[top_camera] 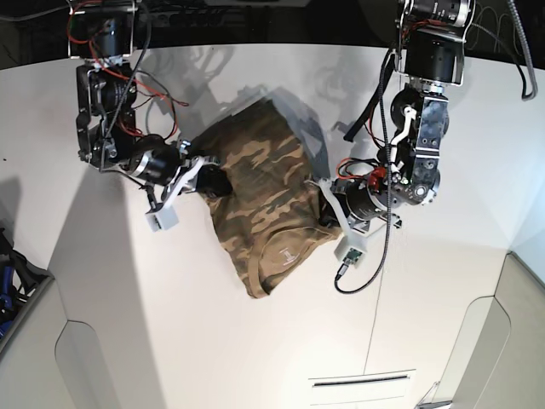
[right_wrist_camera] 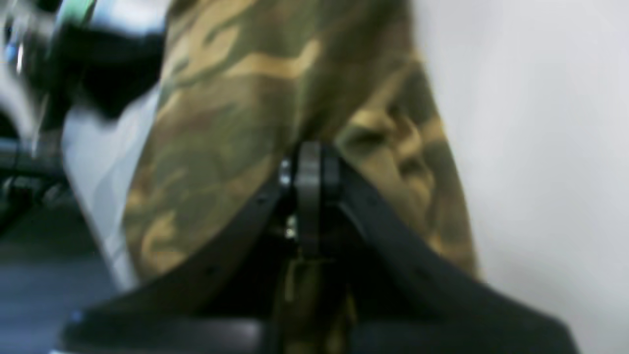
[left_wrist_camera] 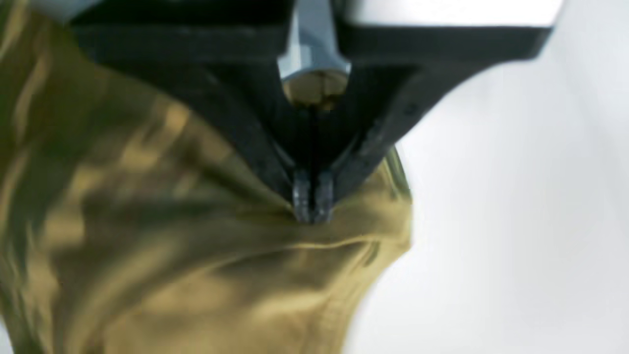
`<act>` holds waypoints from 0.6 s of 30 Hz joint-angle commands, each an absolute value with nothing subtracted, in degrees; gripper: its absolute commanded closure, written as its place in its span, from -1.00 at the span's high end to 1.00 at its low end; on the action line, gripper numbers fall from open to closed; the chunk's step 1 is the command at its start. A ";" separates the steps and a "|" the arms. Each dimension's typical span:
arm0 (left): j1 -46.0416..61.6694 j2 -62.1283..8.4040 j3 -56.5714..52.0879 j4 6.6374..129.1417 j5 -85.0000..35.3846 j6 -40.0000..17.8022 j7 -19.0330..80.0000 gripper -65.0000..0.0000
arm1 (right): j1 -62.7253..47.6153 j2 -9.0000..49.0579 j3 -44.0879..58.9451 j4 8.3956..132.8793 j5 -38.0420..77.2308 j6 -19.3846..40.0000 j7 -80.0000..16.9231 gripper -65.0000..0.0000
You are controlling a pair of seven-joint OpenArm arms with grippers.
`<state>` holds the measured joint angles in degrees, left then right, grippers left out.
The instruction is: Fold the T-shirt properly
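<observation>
The T-shirt's far edge [top_camera: 236, 120] is at a slant. My left gripper should hold the collar side [top_camera: 317, 236] while my right gripper swings the T-shirt square, and both should lift away still closed after that.
The camouflage T-shirt [top_camera: 260, 192] lies bunched on the white table [top_camera: 170, 324], with its collar and pale label [top_camera: 288, 254] toward the front. My left gripper [top_camera: 324, 213] is shut on the shirt's right edge. In the left wrist view its fingertips [left_wrist_camera: 313, 199] pinch a fold of the shirt [left_wrist_camera: 147, 236]. My right gripper [top_camera: 213, 182] is shut on the shirt's left edge. In the right wrist view its closed tips [right_wrist_camera: 308, 164] press into the fabric [right_wrist_camera: 221, 123]. The cloth is pulled between the two grippers.
The table's left edge [top_camera: 60, 230] drops to a dark area with cables [top_camera: 7, 281]. A table edge and seam run at the front right [top_camera: 498, 273]. A slot [top_camera: 362, 381] shows in the table front. Wires hang from both arms.
</observation>
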<state>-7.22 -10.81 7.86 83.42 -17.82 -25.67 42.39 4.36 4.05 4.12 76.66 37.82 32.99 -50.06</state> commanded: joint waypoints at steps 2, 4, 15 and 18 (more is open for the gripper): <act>-9.02 -10.48 8.01 84.23 -18.04 -25.93 41.06 -0.99 | 2.96 2.09 4.12 80.31 38.57 33.43 -50.26 -1.00; -9.80 -10.50 8.01 84.23 -17.89 -25.91 40.23 -0.99 | 1.28 0.05 4.12 82.24 38.59 33.43 -50.22 -1.00; -11.92 -10.68 7.84 84.27 -17.52 -24.62 40.29 -0.99 | -0.51 -2.07 4.14 84.01 38.37 33.43 -51.35 -1.00; -11.88 -10.68 7.27 84.55 -17.69 -24.62 40.51 -0.99 | -0.54 -1.19 4.45 85.14 38.00 33.43 -51.55 -1.00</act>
